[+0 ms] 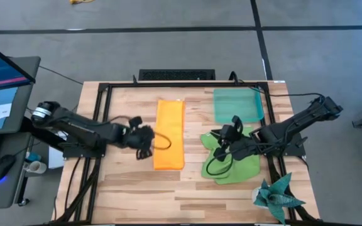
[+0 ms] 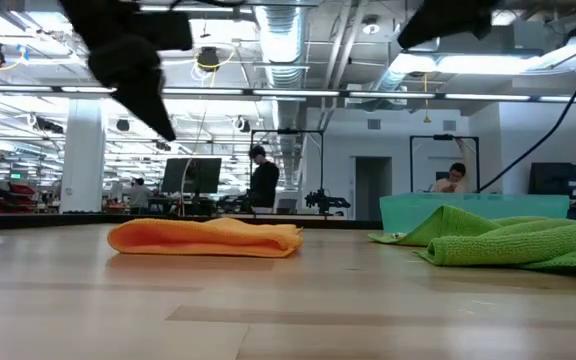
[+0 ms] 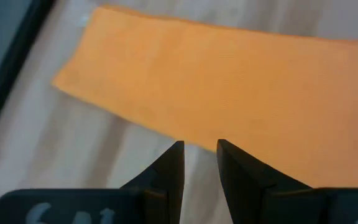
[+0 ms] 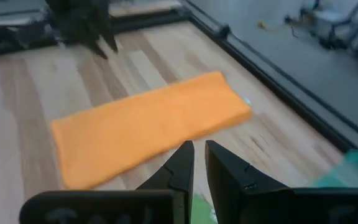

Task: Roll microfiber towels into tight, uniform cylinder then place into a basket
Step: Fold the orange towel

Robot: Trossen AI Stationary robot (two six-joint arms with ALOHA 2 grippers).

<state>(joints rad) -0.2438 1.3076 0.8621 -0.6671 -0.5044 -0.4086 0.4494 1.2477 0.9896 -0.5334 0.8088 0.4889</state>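
Note:
The orange towel's near end [image 1: 169,166] is flat and clear of the green towel, so my right gripper goes on toward that end's corner [image 1: 181,167] before it opens there.
The orange towel [image 1: 169,134] [image 2: 208,237] lies flat on the table as a long folded strip running from near to far. My left gripper [image 1: 149,143] [image 3: 199,152] hangs above the table just left of the strip's long edge [image 3: 166,130], its fingers a narrow gap apart with nothing between them. The green towel [image 1: 234,160] [image 2: 518,240] lies crumpled on the table to the right. My right gripper [image 1: 220,139] [image 4: 199,154] hovers over its left part, pointing toward the orange towel [image 4: 148,127], fingers slightly apart and holding nothing. The teal basket [image 1: 237,105] [image 2: 438,208] stands at the far right.
A dark teal spiky artificial plant stands at the table's near right corner. A black frame [image 1: 181,83] runs round the tabletop. A monitor [image 1: 2,72] and a mouse stand on a side desk to the left. Bare wood [image 1: 168,194] lies along the near edge.

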